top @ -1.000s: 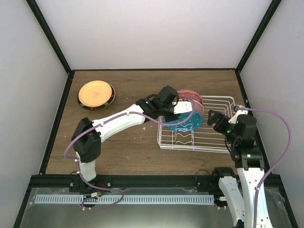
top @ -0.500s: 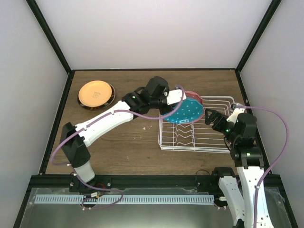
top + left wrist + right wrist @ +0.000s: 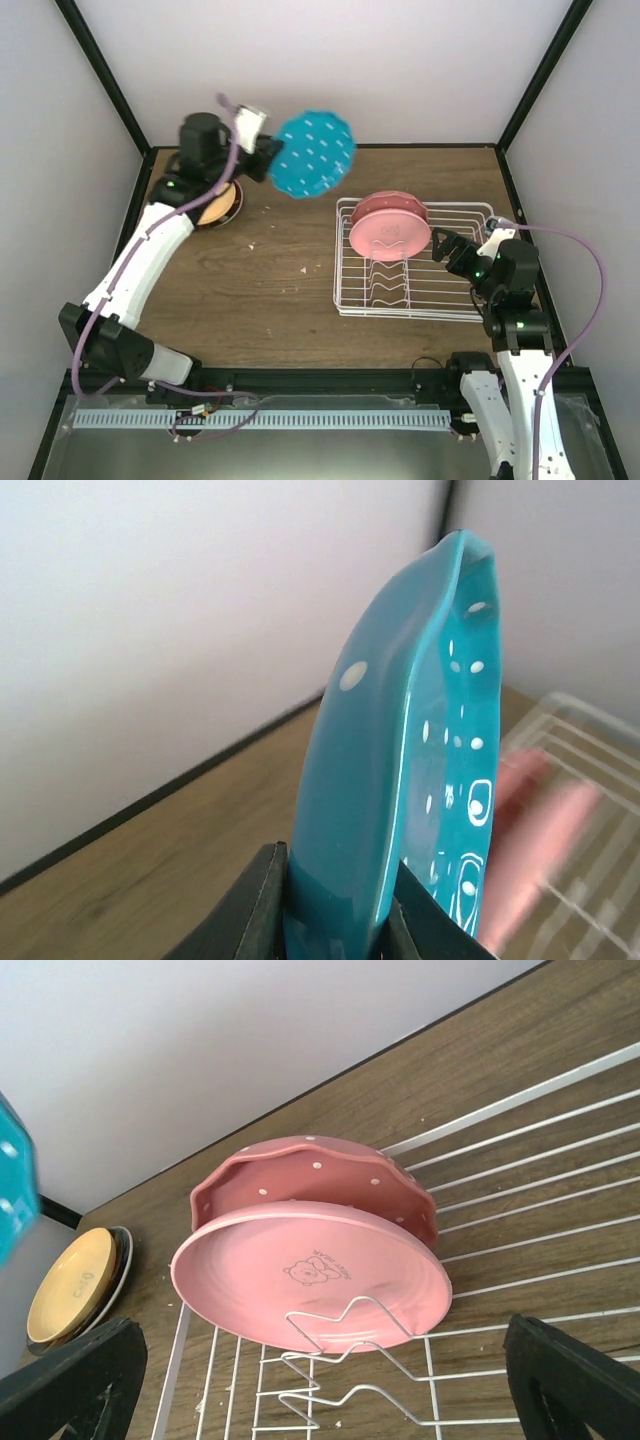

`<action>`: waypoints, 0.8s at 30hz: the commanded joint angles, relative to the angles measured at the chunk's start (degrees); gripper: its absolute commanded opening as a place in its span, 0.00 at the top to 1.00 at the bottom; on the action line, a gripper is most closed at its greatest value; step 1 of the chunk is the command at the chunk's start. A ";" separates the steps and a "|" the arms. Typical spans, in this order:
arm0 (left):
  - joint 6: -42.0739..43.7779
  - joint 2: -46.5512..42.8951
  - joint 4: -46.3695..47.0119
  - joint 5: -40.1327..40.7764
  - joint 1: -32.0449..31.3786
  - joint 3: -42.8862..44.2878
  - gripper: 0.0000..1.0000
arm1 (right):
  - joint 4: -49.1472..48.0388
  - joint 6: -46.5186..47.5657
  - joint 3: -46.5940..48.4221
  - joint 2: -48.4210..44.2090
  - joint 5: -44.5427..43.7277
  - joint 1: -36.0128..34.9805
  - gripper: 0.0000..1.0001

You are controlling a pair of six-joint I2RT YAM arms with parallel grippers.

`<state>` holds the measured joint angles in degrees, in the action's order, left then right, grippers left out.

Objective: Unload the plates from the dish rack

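Observation:
The teal plate (image 3: 313,154) is hanging with its dotted side up and is clear of the dish rack. My left gripper should keep moving it down until it touches the open wood (image 3: 287,217).
My left gripper (image 3: 262,152) is shut on the rim of the teal plate with white dots (image 3: 313,153), holding it high in the air over the back left of the table; the left wrist view shows the plate (image 3: 400,780) edge-on between the jaws. A pink plate and a red plate stand in the white wire dish rack (image 3: 455,290) at its back left; they also show in the right wrist view (image 3: 320,1265). The cream-orange plate (image 3: 222,205) lies on a larger dark plate on the table at the back left, partly hidden by my left arm. My right gripper (image 3: 448,246) is open at the rack's right side.
Black frame posts and white walls enclose the wooden table (image 3: 260,300). Small crumbs lie on the wood left of the rack. The red plate is in the rack behind the pink one.
My left arm has lifted the teal plate out of the rack and swung it up and to the left, over the back left of the table. The right arm has held still.

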<state>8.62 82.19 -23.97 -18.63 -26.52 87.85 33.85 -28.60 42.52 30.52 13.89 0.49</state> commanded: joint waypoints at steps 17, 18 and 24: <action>-50.85 15.64 23.46 -11.27 19.05 -19.00 0.96 | 4.25 0.45 2.89 -2.87 -2.19 -0.61 0.00; -50.76 16.38 23.25 -10.71 19.07 -18.99 0.96 | 4.97 0.47 3.09 -3.38 -2.91 -0.58 0.00; -51.07 21.17 22.27 -9.33 18.94 -18.11 0.96 | 7.72 0.37 4.09 -5.25 -4.38 -0.57 0.00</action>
<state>-39.70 102.17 -9.34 -25.98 -7.64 66.96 38.52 -28.97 44.03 26.17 11.51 0.49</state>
